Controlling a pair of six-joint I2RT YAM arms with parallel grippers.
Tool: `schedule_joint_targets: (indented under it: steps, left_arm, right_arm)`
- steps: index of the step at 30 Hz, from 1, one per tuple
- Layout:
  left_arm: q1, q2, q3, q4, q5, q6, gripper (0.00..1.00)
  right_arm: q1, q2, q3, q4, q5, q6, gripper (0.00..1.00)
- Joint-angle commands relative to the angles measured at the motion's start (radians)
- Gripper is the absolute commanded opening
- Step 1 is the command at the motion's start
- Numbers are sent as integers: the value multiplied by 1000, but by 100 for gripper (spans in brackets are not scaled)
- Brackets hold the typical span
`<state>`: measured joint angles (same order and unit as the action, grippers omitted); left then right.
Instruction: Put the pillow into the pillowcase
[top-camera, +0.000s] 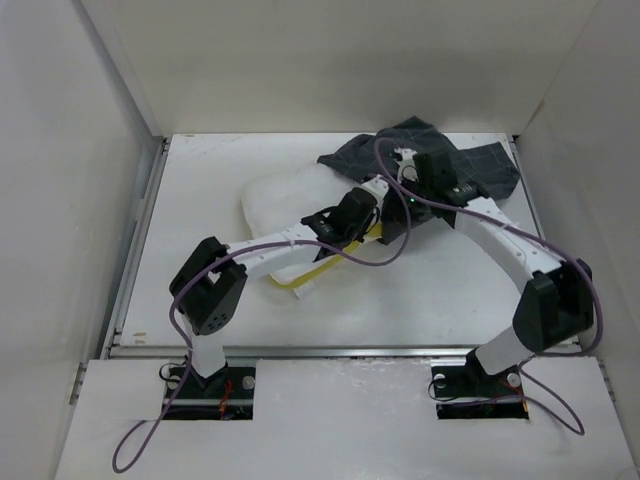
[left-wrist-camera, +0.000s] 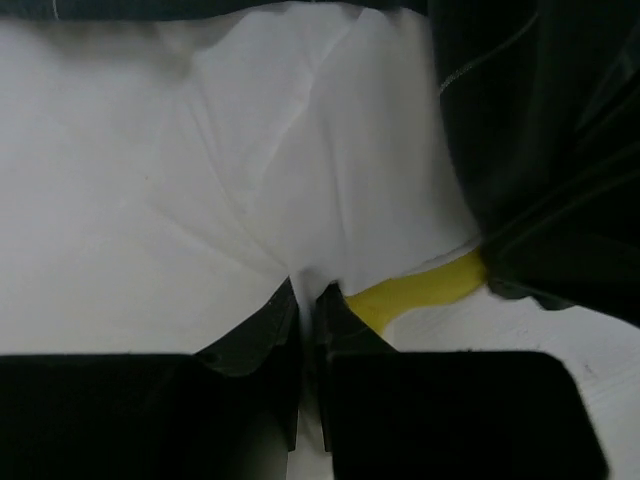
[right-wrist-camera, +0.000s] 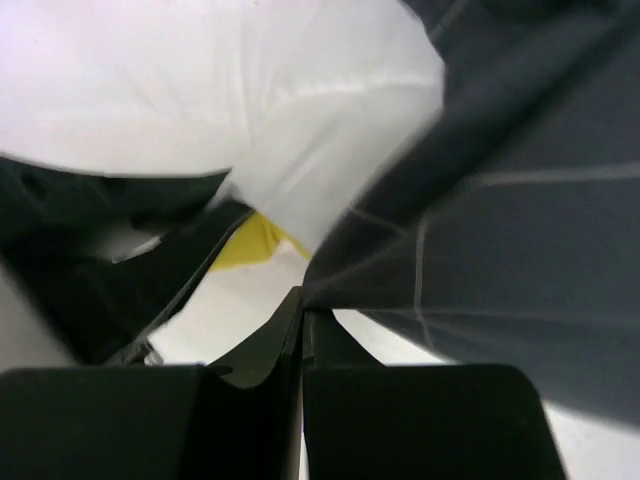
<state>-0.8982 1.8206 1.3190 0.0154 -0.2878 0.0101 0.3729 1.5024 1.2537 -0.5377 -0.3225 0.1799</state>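
The pillow's yellow-banded corner (top-camera: 374, 232) pokes out past the bunched pillowcase, so my right gripper should pull the pillowcase edge (right-wrist-camera: 345, 262) closer over that corner before it works the pillowcase's back edge.
The white pillow (top-camera: 285, 200) lies mid-table, its yellow edge band (top-camera: 318, 272) showing at the near side. The dark checked pillowcase (top-camera: 470, 165) lies bunched at the back right, overlapping the pillow's right end. My left gripper (left-wrist-camera: 306, 292) is shut on the pillow's white fabric (left-wrist-camera: 300, 180) beside the yellow band (left-wrist-camera: 425, 288). My right gripper (right-wrist-camera: 303, 298) is shut on an edge of the pillowcase (right-wrist-camera: 500, 200), with the pillow (right-wrist-camera: 250, 100) just behind it. In the top view both grippers meet near the pillow's right end (top-camera: 385, 215).
White walls enclose the table on the left, back and right. Purple cables (top-camera: 400, 250) loop over the pillow and arms. The table's metal front rim (top-camera: 330, 350) runs across the near side.
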Motion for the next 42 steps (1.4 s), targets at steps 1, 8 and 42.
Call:
schedule_joint_targets:
  steps: [1, 8, 42]
  left_arm:
    - [-8, -102, 102, 74, 88, -56, 0]
    - [-8, -121, 140, 74, 9, -114, 0]
    - [111, -231, -126, 325, 478, -447, 0]
  right_arm:
    - [144, 112, 171, 22, -197, -42, 0]
    - [198, 164, 279, 48, -418, -53, 0]
    - [184, -100, -229, 843, -638, -5, 3]
